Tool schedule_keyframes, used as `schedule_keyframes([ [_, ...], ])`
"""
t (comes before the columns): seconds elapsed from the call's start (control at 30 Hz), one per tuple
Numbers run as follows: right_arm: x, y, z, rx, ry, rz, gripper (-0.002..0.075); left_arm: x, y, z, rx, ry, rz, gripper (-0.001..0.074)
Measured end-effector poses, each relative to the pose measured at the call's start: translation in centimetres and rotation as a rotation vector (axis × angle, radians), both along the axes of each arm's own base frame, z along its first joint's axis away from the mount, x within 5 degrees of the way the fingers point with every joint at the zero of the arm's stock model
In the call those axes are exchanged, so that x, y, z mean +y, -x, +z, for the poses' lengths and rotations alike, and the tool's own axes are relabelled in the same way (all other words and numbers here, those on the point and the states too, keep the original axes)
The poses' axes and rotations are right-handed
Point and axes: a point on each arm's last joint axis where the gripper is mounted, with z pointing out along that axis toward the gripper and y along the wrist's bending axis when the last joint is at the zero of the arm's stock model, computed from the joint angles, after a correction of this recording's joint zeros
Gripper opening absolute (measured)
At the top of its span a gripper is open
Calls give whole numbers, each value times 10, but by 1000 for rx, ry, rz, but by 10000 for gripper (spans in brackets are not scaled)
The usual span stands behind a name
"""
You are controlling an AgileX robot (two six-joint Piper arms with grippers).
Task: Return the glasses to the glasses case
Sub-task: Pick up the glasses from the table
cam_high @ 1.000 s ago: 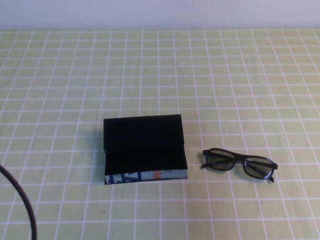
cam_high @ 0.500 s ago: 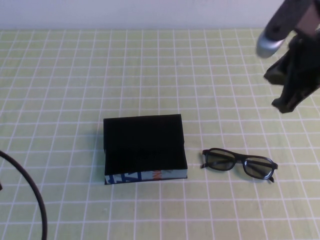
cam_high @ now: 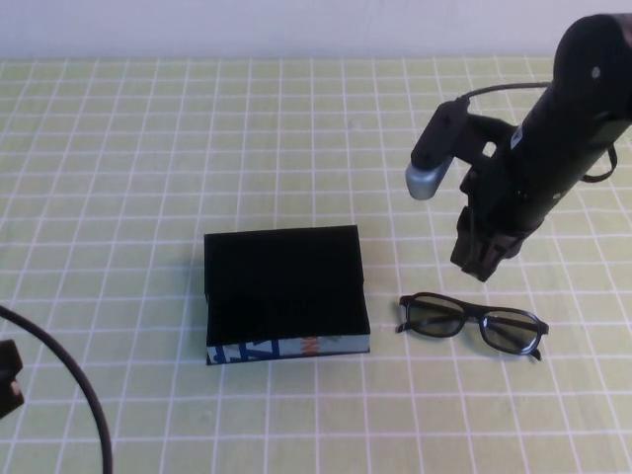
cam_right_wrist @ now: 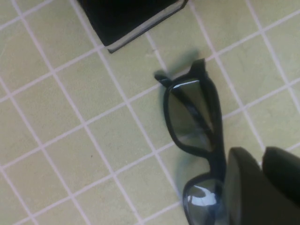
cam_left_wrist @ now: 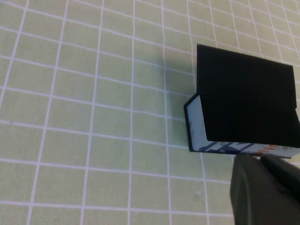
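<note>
I should continue to lower until my right gripper's fingers grip the bridge (cam_high: 474, 312), as the black glasses (cam_high: 434, 318) lie clear of the case, their bridge in line with the fingers.
The glasses case (cam_high: 286, 291) is a black box with a white, blue and orange-red front edge, in the middle of the table. From above it looks all black. It also shows in the left wrist view (cam_left_wrist: 243, 105) and in the right wrist view (cam_right_wrist: 126, 18). The black glasses (cam_high: 472, 324) lie flat on the cloth just right of the case, arms folded; they also show in the right wrist view (cam_right_wrist: 194, 122). My right gripper (cam_high: 484, 259) hangs shut and empty just behind and above the glasses (cam_right_wrist: 261, 152). My left gripper (cam_left_wrist: 259, 159) is shut and empty, above the table at the front left, well away from the case.
A green cloth with a white grid (cam_high: 148, 148) covers the table. A black cable (cam_high: 69, 385) and a dark part of the left arm (cam_high: 8, 380) show at the front left corner. A pale wall (cam_high: 296, 25) runs along the far edge.
My right arm has come in from the upper right and moved down and left to just behind the glasses. The left arm's cable has shifted slightly. Case and glasses have not moved.
</note>
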Motion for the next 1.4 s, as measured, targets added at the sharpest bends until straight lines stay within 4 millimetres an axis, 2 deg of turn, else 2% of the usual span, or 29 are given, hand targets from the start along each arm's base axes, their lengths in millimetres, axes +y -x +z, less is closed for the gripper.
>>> schedule_keyframes([
  [0.2,3,-9,-27,81,49,-19,292,0,0,0,-6,-14,-14,-3],
  [0.27,4,-11,-34,98,56,-20,331,0,0,0,-7,-15,-15,-3],
  [0.83,9,-21,-76,197,101,-20,353,0,1,-1,6,-22,-22,-3],
  [0.9,10,-22,-79,203,104,-19,342,0,1,-1,8,-23,-23,-3],
  [0.97,10,-22,-80,209,102,-21,300,0,1,-1,9,-23,-23,-3],
  [1.17,12,-20,-81,233,86,-25,39,0,1,-2,13,-25,-25,-3],
  [1.23,12,-19,-81,247,87,-24,11,0,1,-2,12,-28,-27,-3],
  [1.4,12,-18,-81,257,85,-23,3,0,1,-2,11,-32,-30,-3],
])
